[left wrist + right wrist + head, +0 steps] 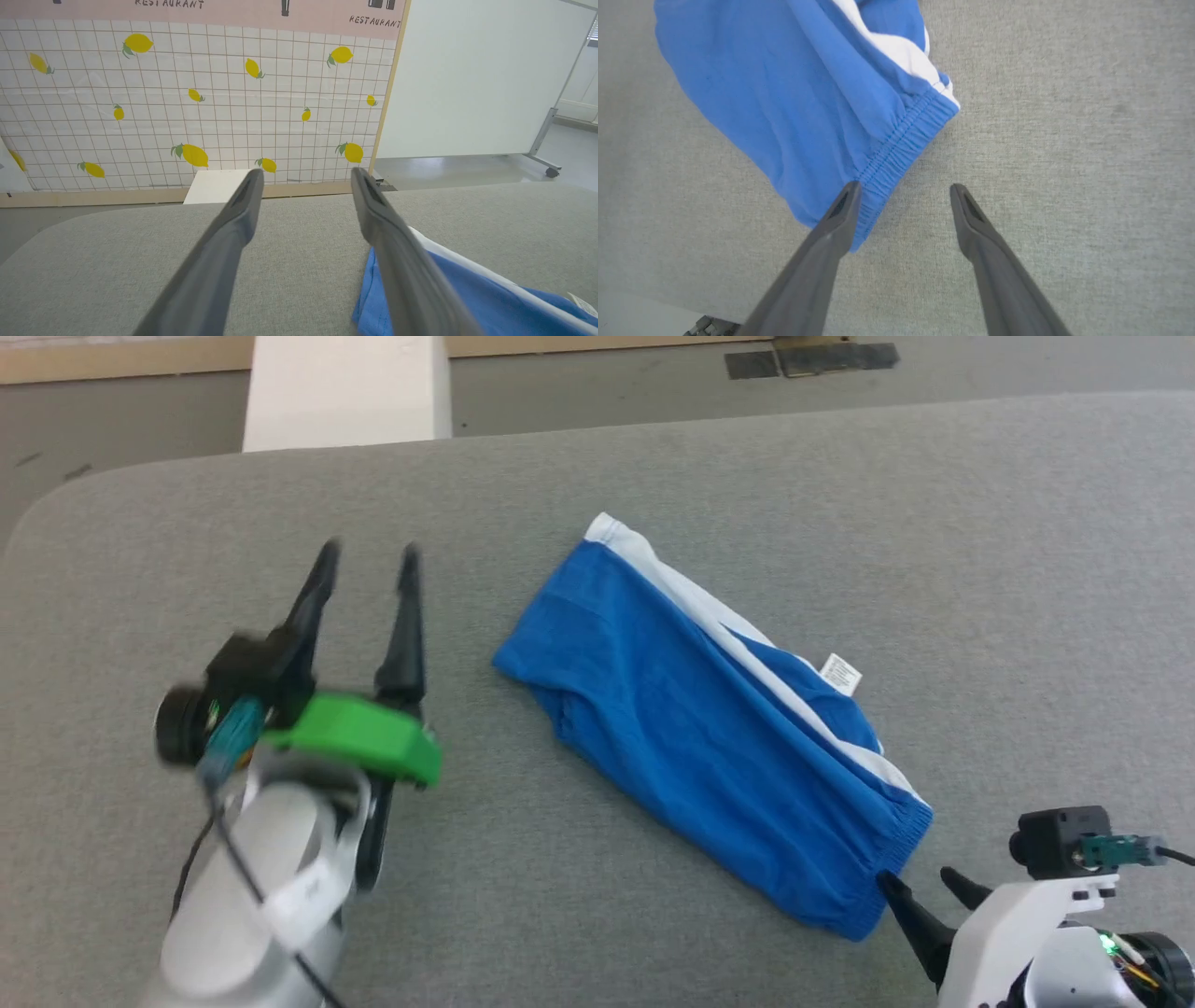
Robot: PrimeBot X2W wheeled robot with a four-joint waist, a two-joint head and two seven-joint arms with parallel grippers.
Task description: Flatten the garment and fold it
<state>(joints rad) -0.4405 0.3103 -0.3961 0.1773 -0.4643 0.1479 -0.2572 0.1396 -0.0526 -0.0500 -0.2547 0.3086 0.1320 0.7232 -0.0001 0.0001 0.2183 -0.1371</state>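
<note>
Loose layers can be seen at the white end of the waistband's gathered ribs. The waistband will bunch up and curl into loops when I carry it over.
The garment is a pair of bright blue shorts with a white side stripe and a small white tag, lying folded in a long diagonal strip on the grey table. My left gripper hovers open to the garment's left, well apart from it; in the left wrist view the left gripper has the blue cloth at its lower right. My right gripper is open at the elastic waistband end. In the right wrist view the right gripper has one fingertip over the waistband, nothing held.
A white box stands on the floor beyond the table's far edge. A lemon-patterned tiled wall and a white panel on wheels stand behind. The table's rounded far-left corner is near my left arm.
</note>
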